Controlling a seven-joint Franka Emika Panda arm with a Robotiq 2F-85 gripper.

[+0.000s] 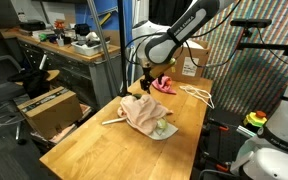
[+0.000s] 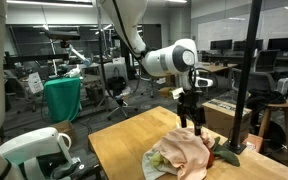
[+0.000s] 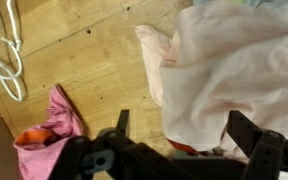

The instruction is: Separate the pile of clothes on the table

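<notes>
A white strip [image 1: 114,121] sticks out from under the peach-beige cloth [image 1: 141,112]. I expect to find a longer white strap hidden underneath when I lift the peach-beige cloth.
The pile of clothes [image 1: 144,115] lies mid-table on the wooden table [image 1: 94,150], a peach-beige cloth [image 3: 224,70] on top. A pale yellow-green cloth [image 1: 163,128] peeks out at its near edge. Apart from the pile, a bright pink cloth [image 1: 164,86] lies beside it, also visible in the wrist view [image 3: 46,138]. My gripper [image 1: 144,80] hangs open just above the pile's far end, seen also in an exterior view [image 2: 191,120]. In the wrist view the gripper [image 3: 184,128] has its fingers [image 3: 246,130] spread, with the peach-beige cloth's edge below them and nothing held.
A thin white looped cord [image 1: 196,93] lies on the table past the pink cloth, and shows in the wrist view [image 3: 4,50]. A cardboard box stands beside the table, another box [image 1: 190,62] behind it. A black pole [image 2: 250,80] rises at the table's corner.
</notes>
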